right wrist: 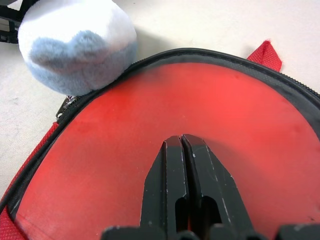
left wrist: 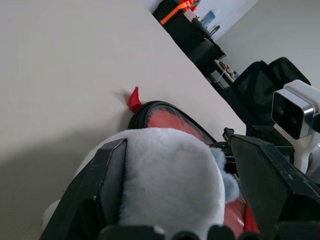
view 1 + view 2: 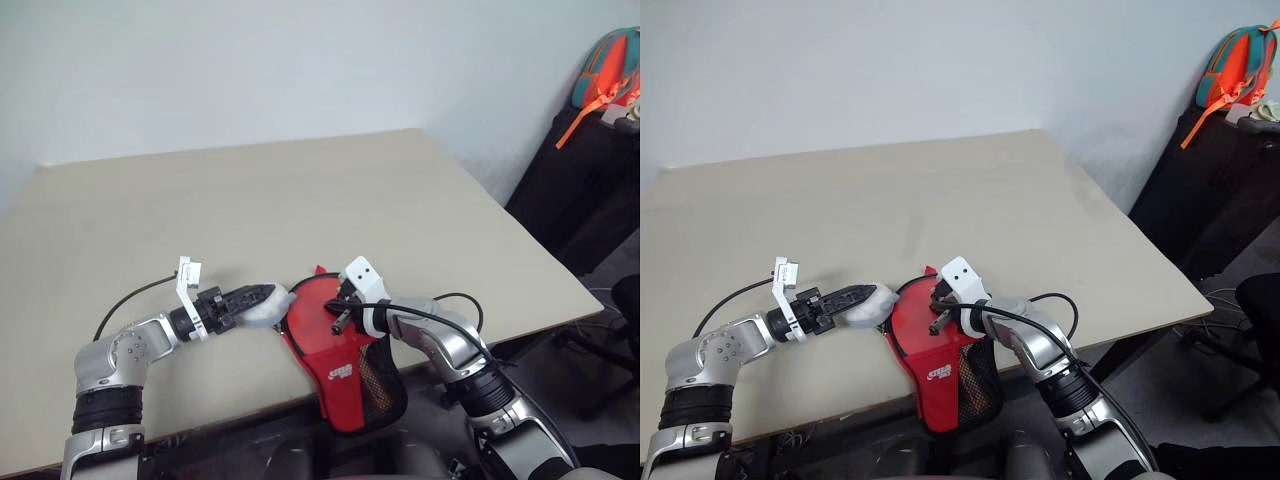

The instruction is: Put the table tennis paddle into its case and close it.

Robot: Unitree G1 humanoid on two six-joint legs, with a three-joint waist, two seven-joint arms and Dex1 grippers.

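Next, I turn my left gripper's spread fingers and pinch the toy's middle (image 2: 172,192) firmly before I close the zip, because the toy's round white body (image 2: 165,165) sits loosely in those fingers.
The red case (image 3: 340,372) lies at the table's front edge, and its black mesh pocket (image 3: 382,392) hangs over that edge. Inside its black-trimmed round end sits the table tennis paddle (image 1: 150,115), red face up; the handle is hidden. My right gripper (image 1: 181,141) is shut, with its fingertips resting on the red face. My left gripper (image 3: 262,297) is just left of the case's rim, open around a white and grey plush toy (image 2: 165,175). The toy (image 1: 75,42) touches the case's zip edge.
The beige table (image 3: 300,200) stretches away behind the case. A red loop tab (image 3: 320,270) sticks out at the case's far end. Black furniture with an orange and teal backpack (image 3: 1230,65) stands beyond the table's right side.
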